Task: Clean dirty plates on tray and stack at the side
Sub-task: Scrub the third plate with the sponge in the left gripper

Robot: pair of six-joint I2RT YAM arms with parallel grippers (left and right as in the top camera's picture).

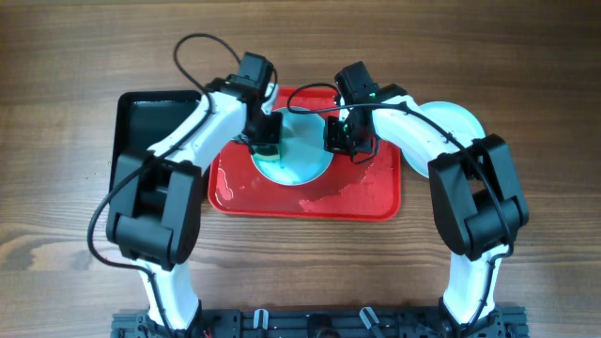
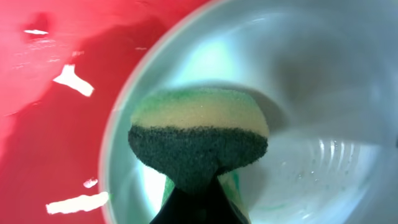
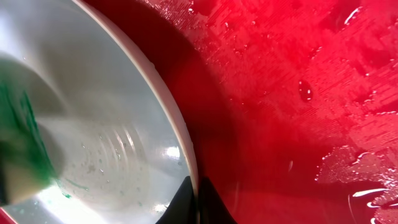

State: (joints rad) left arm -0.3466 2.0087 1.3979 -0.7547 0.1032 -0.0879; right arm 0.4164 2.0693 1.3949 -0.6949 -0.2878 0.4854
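Next, I wipe the sponge back across the plate's middle [image 1: 295, 148] with my left gripper, because the sponge is near the plate's rim and faint green smears [image 3: 74, 185] show farther in.
A pale turquoise plate [image 1: 299, 155] lies on the red tray [image 1: 357, 197]. My left gripper [image 1: 267, 134] is shut on a green and yellow sponge [image 2: 199, 143] and presses it on the plate's inside [image 2: 311, 93], near its left side. My right gripper [image 1: 344, 137] is shut on the plate's right rim [image 3: 180, 134], one finger inside and one outside. Faint green smears show on the plate [image 3: 74, 183] beside the sponge [image 3: 22, 146]. Another pale plate [image 1: 453, 120] lies on the table to the right of the tray, partly hidden by my right arm.
A black tray [image 1: 141, 122] stands left of the red tray, partly under my left arm. The red tray's floor [image 3: 311, 93] is wet with droplets and foam. Wooden table surrounds both trays.
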